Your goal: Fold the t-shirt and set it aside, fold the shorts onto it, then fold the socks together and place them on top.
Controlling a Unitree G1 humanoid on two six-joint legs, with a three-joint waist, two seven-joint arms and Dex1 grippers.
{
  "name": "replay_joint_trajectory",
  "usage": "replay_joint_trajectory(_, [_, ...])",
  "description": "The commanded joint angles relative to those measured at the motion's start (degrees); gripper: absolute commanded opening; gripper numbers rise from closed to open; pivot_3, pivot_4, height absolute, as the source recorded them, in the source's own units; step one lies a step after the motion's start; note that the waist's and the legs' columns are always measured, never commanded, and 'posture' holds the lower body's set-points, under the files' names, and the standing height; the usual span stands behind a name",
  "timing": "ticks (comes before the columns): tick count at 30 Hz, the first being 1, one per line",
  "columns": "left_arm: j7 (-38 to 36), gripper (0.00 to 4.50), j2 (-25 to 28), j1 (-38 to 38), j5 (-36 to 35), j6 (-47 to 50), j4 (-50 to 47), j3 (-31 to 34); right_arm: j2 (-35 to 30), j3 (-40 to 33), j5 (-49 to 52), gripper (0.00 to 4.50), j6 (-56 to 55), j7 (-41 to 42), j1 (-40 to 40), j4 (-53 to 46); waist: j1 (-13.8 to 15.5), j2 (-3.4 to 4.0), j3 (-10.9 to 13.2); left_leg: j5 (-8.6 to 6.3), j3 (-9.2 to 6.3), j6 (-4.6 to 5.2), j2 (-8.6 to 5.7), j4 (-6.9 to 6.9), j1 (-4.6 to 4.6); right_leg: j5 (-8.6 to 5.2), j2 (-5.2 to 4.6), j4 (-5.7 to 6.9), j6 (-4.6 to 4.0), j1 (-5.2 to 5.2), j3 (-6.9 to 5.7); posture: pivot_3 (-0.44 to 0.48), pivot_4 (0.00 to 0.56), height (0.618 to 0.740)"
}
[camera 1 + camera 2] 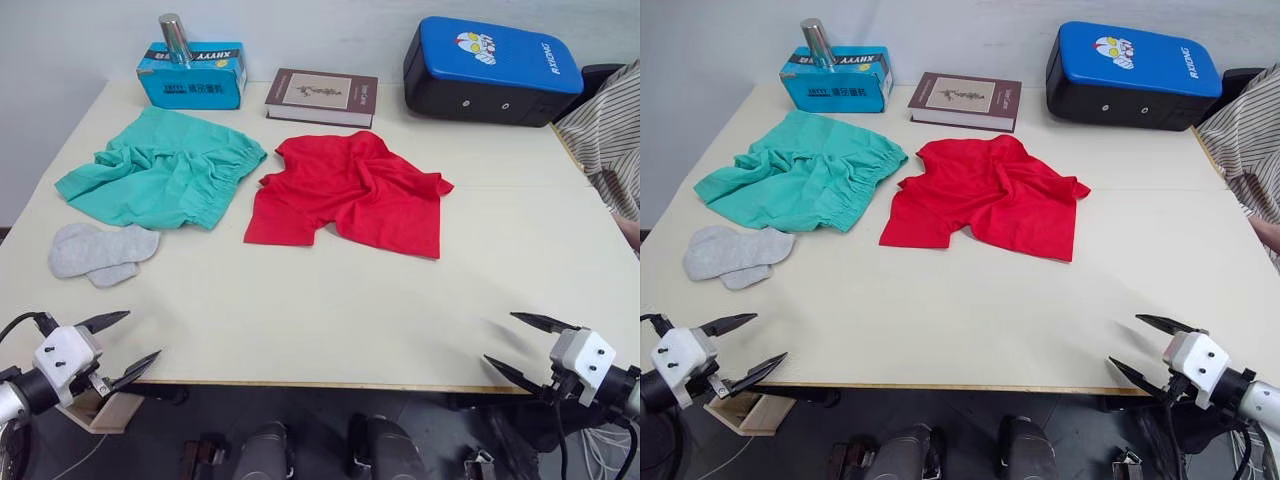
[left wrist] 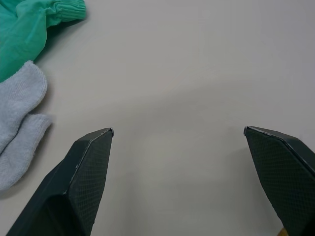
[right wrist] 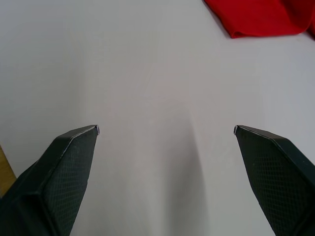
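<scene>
I expect the red t-shirt (image 1: pixel 335 205) to spread wider and slide along toward me when I pull its near corners, because loose creases (image 1: pixel 372 182) gather in its middle.
The red t-shirt (image 1: pixel 350 190) lies crumpled in the middle of the cream table (image 1: pixel 330 310). To its left the teal-green shorts (image 1: pixel 160 170) are spread out, rumpled. Two light grey socks (image 1: pixel 100 252) lie overlapping in front of the shorts, near the table's left edge; the left wrist view catches the socks (image 2: pixel 17 123) and a corner of the shorts (image 2: pixel 29 24). My left gripper (image 1: pixel 128 345) hovers open at the front left edge, my right gripper (image 1: pixel 515 342) open at the front right edge. Both hold nothing. A hem of the t-shirt (image 3: pixel 261 17) shows in the right wrist view.
Along the far edge stand a blue tissue box (image 1: pixel 192 75) with a metal cylinder (image 1: pixel 175 38) on it, a brown book (image 1: pixel 322 97), and a blue-and-black case (image 1: pixel 490 72). A person in striped clothing (image 1: pixel 605 130) sits at the right side.
</scene>
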Motion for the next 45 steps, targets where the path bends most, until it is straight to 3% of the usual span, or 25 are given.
replay_joint_trajectory(1, [0.03,4.45,1.39,-0.02,0.24,-0.97,0.39,-0.13,0.42,-0.65,0.13,4.50,0.18,-1.10,-0.09,-1.44,-0.01,0.00,0.00,0.00,0.00,-0.01,0.00,0.00,0.01,0.00,0.00,0.01,0.00,0.00,0.00,0.000,0.150,0.740])
replay_joint_trajectory(7, [-2.67,4.45,2.69,0.05,-5.60,9.02,-4.95,-1.37,0.92,1.45,1.64,4.50,4.32,-2.08,-2.68,-5.13,-0.12,0.00,0.00,0.01,0.01,-0.02,0.02,-0.03,0.02,0.00,0.02,0.05,0.00,-0.04,0.03,0.000,0.150,0.740])
replay_joint_trajectory(11, [-0.42,4.45,3.91,-3.41,-6.72,17.26,-10.41,-4.08,1.37,3.53,4.21,4.50,11.61,-3.47,-6.50,-10.24,-0.01,0.00,0.00,0.02,0.01,-0.01,0.01,0.08,0.02,0.00,-0.01,0.20,0.00,-0.04,0.09,0.000,0.150,0.740])
replay_joint_trajectory(16, [7.85,4.45,2.51,-21.67,-0.97,27.75,-11.75,-16.12,2.12,14.14,-1.74,4.50,21.81,-6.29,-24.88,-7.69,0.07,0.01,0.01,0.07,0.00,0.00,0.01,0.34,0.02,0.01,-0.03,0.45,-0.02,-0.03,0.11,0.000,0.150,0.740])
replay_joint_trajectory(21, [11.40,4.45,-1.01,-37.85,7.52,27.81,1.81,-26.88,5.26,23.88,-11.92,4.50,21.98,-8.05,-40.57,6.48,-0.08,0.01,0.01,0.28,0.10,-0.42,-0.06,0.33,-0.06,0.03,0.10,0.58,-0.05,-0.12,0.11,0.000,0.150,0.740])
replay_joint_trajectory(24, [12.56,4.45,-4.08,-50.42,15.67,22.32,18.64,-34.69,8.41,28.51,-18.45,4.50,20.44,-11.00,-51.68,22.08,-0.30,0.00,0.02,0.36,0.32,-0.37,-0.14,0.51,-0.18,0.04,0.51,0.74,-0.03,-0.23,-0.21,0.000,0.150,0.740])
replay_joint_trajectory(27, [12.45,4.45,-6.72,-58.14,16.93,21.23,29.74,-36.08,10.01,29.90,-20.76,4.50,19.15,-11.72,-57.74,31.41,-1.21,-0.11,-0.04,0.40,0.38,-0.25,-0.13,0.82,-0.25,0.18,0.56,0.75,0.22,-0.15,-0.12,0.000,0.150,0.740])
replay_joint_trajectory(29, [13.11,4.50,-8.03,-62.22,18.20,19.62,36.15,-36.85,10.70,30.34,-21.59,4.13,18.81,-11.72,-60.71,36.14,-1.30,-0.13,-0.05,0.43,0.35,-0.20,-0.15,0.82,-0.24,0.21,0.52,0.73,0.27,-0.11,-0.11,0.000,0.150,0.740])
replay_joint_trajectory(32, [12.04,3.89,-9.72,-66.79,19.52,17.24,45.11,-38.15,11.29,30.70,-21.83,3.26,19.31,-10.04,-64.09,41.82,-1.35,-0.14,-0.05,0.45,0.33,-0.18,-0.15,0.85,-0.19,0.21,0.49,0.78,0.27,-0.06,-0.11,0.000,0.150,0.740])
replay_joint_trajectory(36, [8.07,2.64,-11.08,-69.49,18.43,16.66,51.11,-37.72,11.52,29.96,-20.28,1.91,19.27,-6.89,-65.34,42.86,-1.34,-0.15,-0.06,0.46,0.34,-0.17,-0.18,0.87,-0.12,0.21,0.44,0.84,0.27,-0.01,-0.10,0.000,0.150,0.740])
replay_joint_trajectory(42, [2.50,0.78,-11.80,-68.63,15.58,17.05,49.91,-35.34,8.36,29.14,-19.10,0.00,18.94,-1.55,-61.21,37.34,-1.19,-0.15,-0.06,0.46,0.28,-0.17,-0.23,0.87,-0.14,0.21,0.34,0.86,0.28,-0.01,-0.14,0.000,0.150,0.740])
replay_joint_trajectory(45, [-1.49,0.01,-9.69,-63.79,15.14,19.16,40.15,-36.33,5.18,27.86,-17.68,0.00,20.09,1.36,-57.18,32.32,-1.34,-0.15,-0.06,0.45,0.28,-0.14,-0.29,0.85,-0.16,0.21,0.24,0.84,0.28,-0.02,-0.15,0.000,0.150,0.740])
